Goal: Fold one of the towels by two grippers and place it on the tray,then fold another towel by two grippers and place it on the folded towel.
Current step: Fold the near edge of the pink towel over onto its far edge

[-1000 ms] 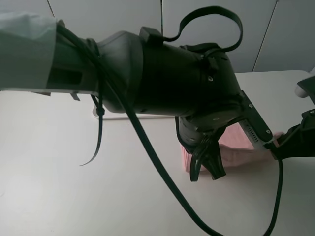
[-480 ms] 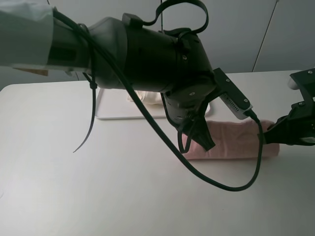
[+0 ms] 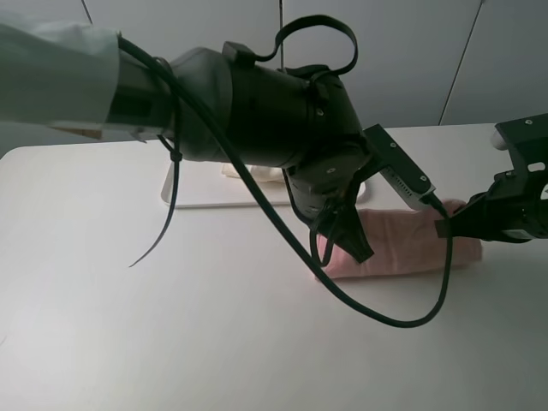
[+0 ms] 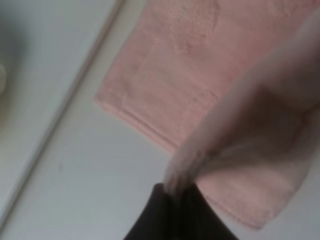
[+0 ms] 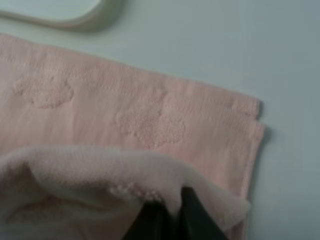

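The pink towel's raised edge [image 5: 107, 170] is held by both grippers above the towel's lower layer, so my right gripper should go on carrying it toward the towel's far corner [image 5: 254, 116] and let go there.
The pink towel [image 3: 402, 244] lies as a long doubled strip on the table, right of centre and just in front of the white tray [image 3: 193, 195]. My left gripper [image 3: 342, 251] is shut on the strip's left end; in the left wrist view the left gripper [image 4: 172, 195] pinches a lifted pink towel [image 4: 190, 75] edge. At the right end my right gripper [image 3: 447, 228] is shut; in the right wrist view the right gripper [image 5: 167, 207] grips a raised fold of the pink towel [image 5: 140, 115]. The cream towel [image 3: 248, 174] lies on the tray, mostly hidden behind my left arm.
My bulky left arm [image 3: 257, 111] with its loose black cable [image 3: 377, 317] crosses the middle and hides much of the tray. A tray corner [image 5: 65, 12] lies close beyond the pink towel. The white table [image 3: 128, 342] stretches to the front and left.
My left arm has swung back toward the tray, and both grippers have carried the pink towel's edge over. The towel now lies flatter and longer, and the right gripper has moved slightly left.
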You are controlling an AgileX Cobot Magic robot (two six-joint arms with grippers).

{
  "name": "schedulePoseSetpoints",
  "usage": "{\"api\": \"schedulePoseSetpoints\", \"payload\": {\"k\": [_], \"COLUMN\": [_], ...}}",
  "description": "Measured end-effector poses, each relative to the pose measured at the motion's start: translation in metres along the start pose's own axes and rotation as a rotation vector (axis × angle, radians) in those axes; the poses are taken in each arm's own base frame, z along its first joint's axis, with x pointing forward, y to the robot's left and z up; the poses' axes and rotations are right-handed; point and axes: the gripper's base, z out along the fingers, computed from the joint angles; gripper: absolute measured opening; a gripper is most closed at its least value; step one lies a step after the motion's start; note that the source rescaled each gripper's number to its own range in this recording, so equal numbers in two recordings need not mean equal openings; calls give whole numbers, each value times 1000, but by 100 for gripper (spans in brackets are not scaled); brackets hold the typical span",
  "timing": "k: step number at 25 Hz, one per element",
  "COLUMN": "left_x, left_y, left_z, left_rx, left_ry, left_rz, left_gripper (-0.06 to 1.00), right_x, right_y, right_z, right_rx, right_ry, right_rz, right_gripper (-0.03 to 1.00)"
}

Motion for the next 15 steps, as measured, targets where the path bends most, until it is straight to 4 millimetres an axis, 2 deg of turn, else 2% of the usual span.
{"api": "schedulePoseSetpoints", "payload": {"k": [4, 9, 15], "left_x": [0, -4, -5], "left_y": [-2, 4, 13], "left_z": [5, 8, 16], "left_rx": [-3, 6, 8], "left_ry": [-8, -58, -75], "left_rz": [14, -21, -46], "left_gripper": [0, 0, 0], "right_x": [0, 4, 4], "right_y": [-8, -28, -31], "right_z": [6, 8, 9], "right_rx": [23, 82, 95], "right_ry": [-6, 7, -10], "right_rz": [28, 130, 145], "right_gripper": [0, 0, 0]}}
